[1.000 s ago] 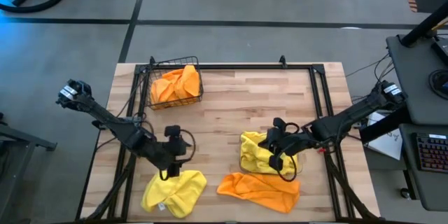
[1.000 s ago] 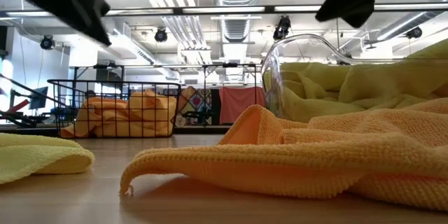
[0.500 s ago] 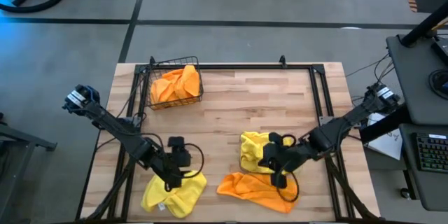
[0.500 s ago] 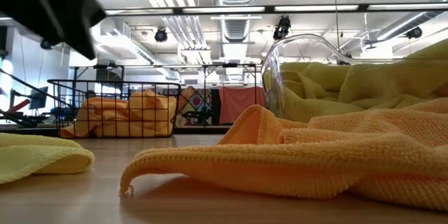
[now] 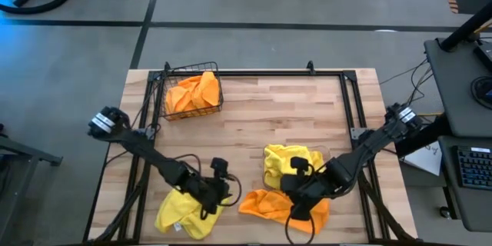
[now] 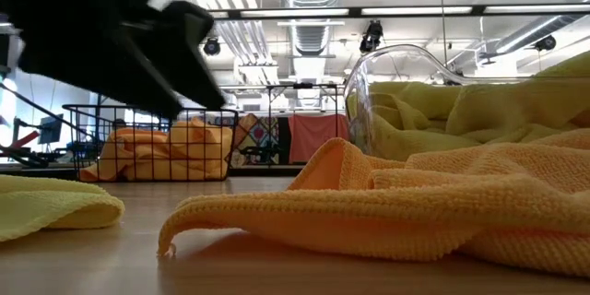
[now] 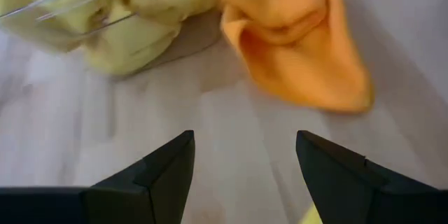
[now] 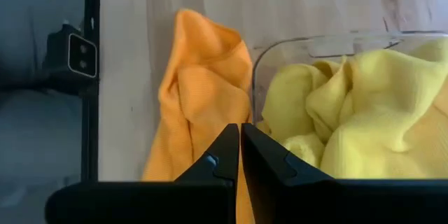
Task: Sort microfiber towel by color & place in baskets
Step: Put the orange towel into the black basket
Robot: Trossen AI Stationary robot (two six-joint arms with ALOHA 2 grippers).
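Observation:
My left gripper should keep moving toward the fold (image 5: 254,199) until its open fingers are on both sides of it, and then close, because the orange towel's raised fold (image 6: 334,159) stands up in front of them.
A loose orange towel (image 5: 265,202) lies flat on the table near its front edge, and a loose yellow towel (image 5: 184,214) lies to its left. The clear bin (image 5: 317,154) holds yellow towels (image 5: 284,165). The wire basket (image 5: 167,84) at the far left holds orange towels (image 5: 192,94). My left gripper (image 5: 225,192) hangs open, low over the gap between the two loose towels, its fingers pointing at the orange towel (image 7: 294,35). My right gripper (image 5: 295,204) is shut and empty, above the orange towel (image 8: 199,105) just in front of the clear bin (image 8: 315,45).
Black frame rails (image 5: 354,108) run along the table's far and side edges. Bare wood (image 5: 277,108) stretches between the wire basket and the clear bin. In the low view the orange towel (image 6: 415,203) fills the foreground, and the yellow towel (image 6: 46,207) lies at the left.
My left gripper has swung toward the table's right and sunk, from above the yellow towel toward the orange one, rolling as it went. My right gripper has come away from over the clear bin toward the near edge and stands over the orange towel. No towel has moved.

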